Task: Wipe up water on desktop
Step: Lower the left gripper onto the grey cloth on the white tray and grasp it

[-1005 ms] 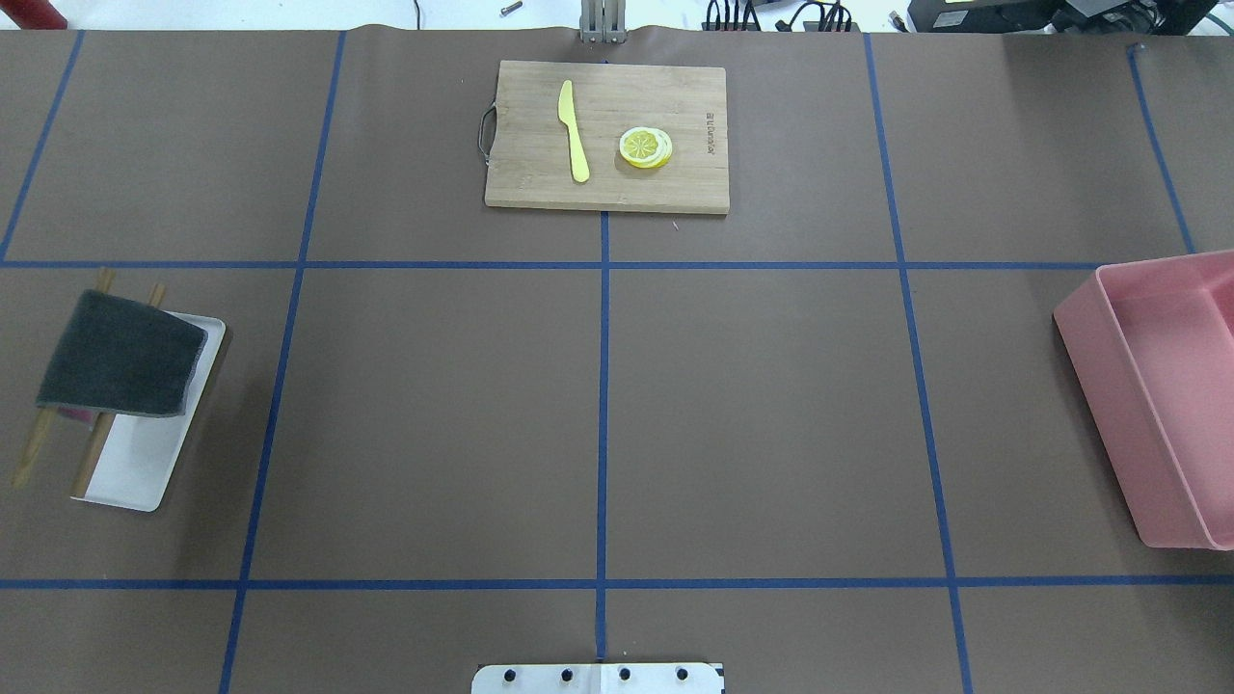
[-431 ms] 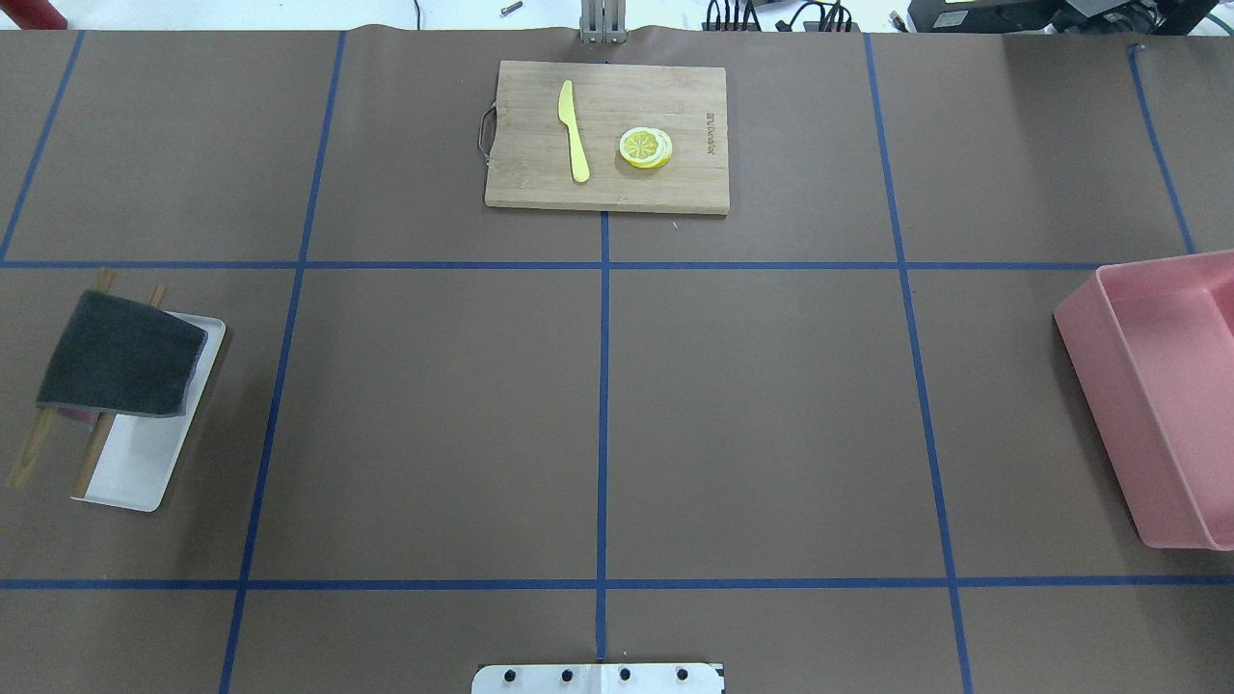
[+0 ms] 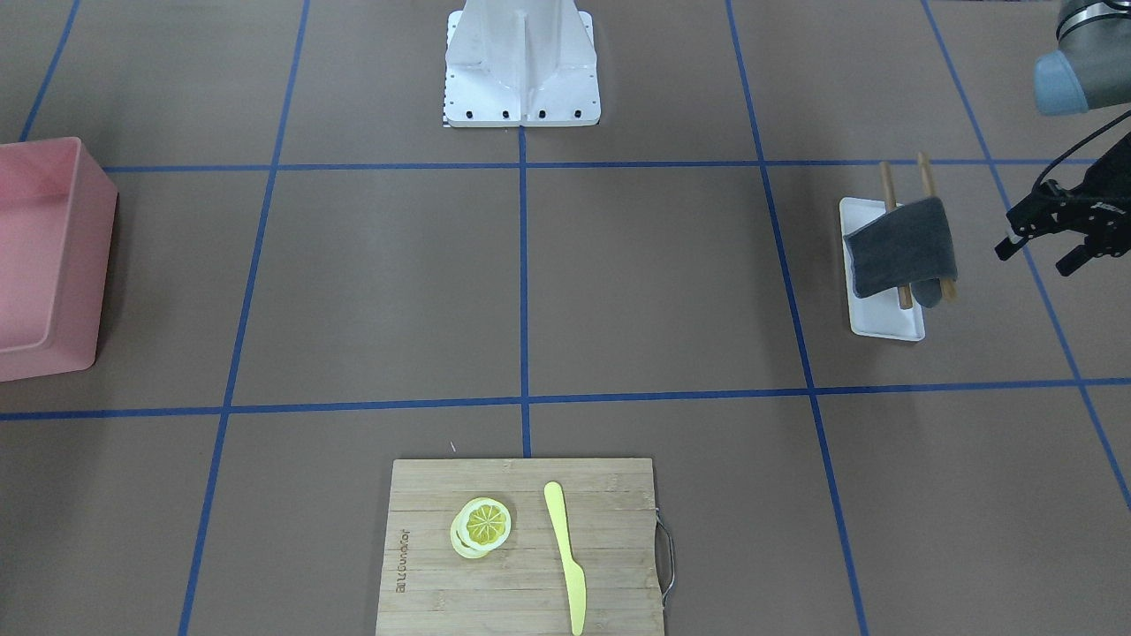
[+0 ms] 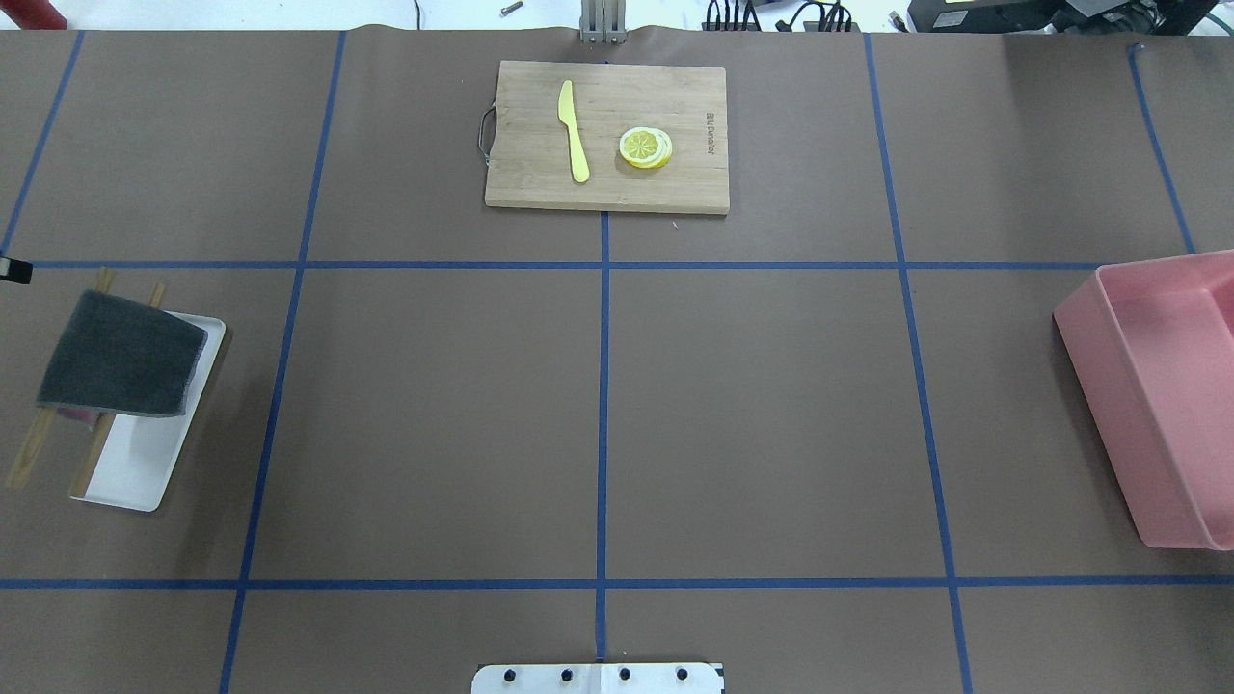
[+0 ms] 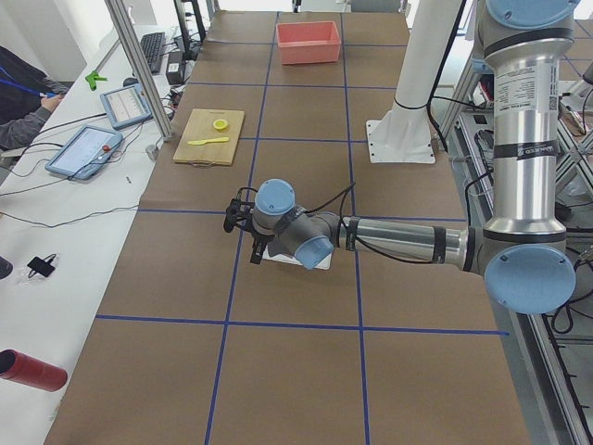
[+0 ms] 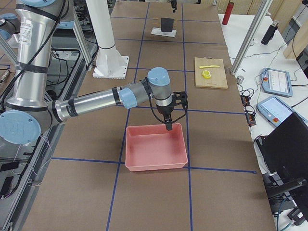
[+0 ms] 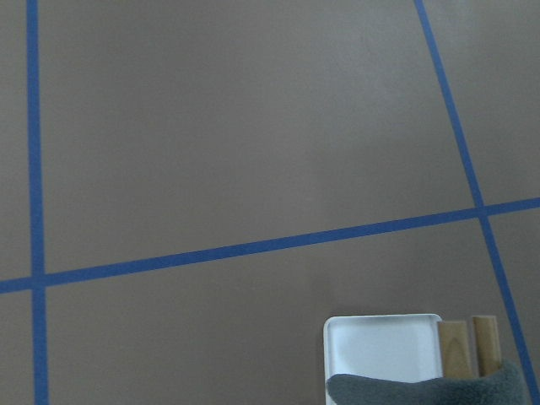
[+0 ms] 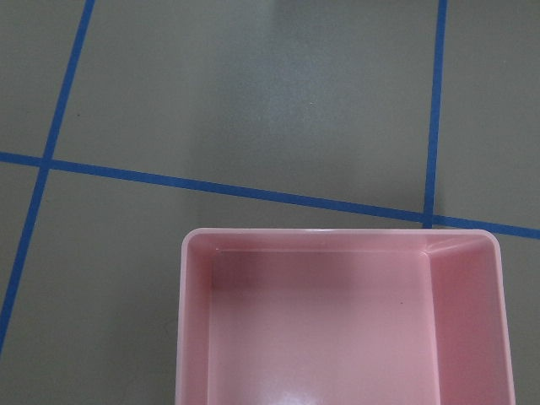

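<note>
The dark grey cloth hangs loosely over the wooden sticks. It will come away when I lift it, and the sticks will stay where they are.
The brown desktop with its blue tape grid shows no water that I can make out. A dark grey cloth hangs over two wooden sticks on a small white tray at the left side. In the front-facing view my left gripper hovers just outside the cloth, open and holding nothing. Only its black tip shows at the overhead view's left edge. My right gripper hangs over the far rim of the pink bin, open.
A bamboo cutting board at the far middle carries a yellow knife and lemon slices. The pink bin stands at the right edge. The robot's white base plate sits at the near edge.
A black tip of my left gripper has come into the overhead view at the left edge, beyond the cloth. Nothing on the desktop has moved.
</note>
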Available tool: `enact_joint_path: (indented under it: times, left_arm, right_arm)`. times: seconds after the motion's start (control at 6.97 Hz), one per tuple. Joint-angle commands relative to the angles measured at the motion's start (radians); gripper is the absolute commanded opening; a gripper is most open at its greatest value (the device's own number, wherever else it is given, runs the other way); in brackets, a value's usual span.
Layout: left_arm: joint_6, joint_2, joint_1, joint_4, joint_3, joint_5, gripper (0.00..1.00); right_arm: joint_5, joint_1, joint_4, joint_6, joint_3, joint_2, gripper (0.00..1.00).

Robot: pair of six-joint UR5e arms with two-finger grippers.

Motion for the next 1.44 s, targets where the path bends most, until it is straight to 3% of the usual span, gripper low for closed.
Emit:
enact_joint_path:
  times: [0.0, 0.29, 0.86, 1.29]
  left_arm:
    - [-0.085, 0.001, 0.073, -0.097, 0.002, 0.002, 0.84]
    - [-0.085, 0.000, 0.084, -0.102, 0.002, 0.002, 0.56]
    - [-0.084, -0.002, 0.099, -0.111, 0.002, 0.002, 0.28]
    - [-0.084, -0.002, 0.097, -0.111, 0.002, 0.002, 0.00]
  right_arm:
    - [0.000, -0.009, 0.009, 0.013, 0.000, 0.000, 1.00]
    - [-0.001, -0.008, 0.009, 0.013, 0.000, 0.000, 1.00]
    - [0.000, -0.009, 0.009, 0.013, 0.000, 0.000, 1.00]
    - [0.000, -0.009, 0.009, 0.013, 0.000, 0.000, 1.00]
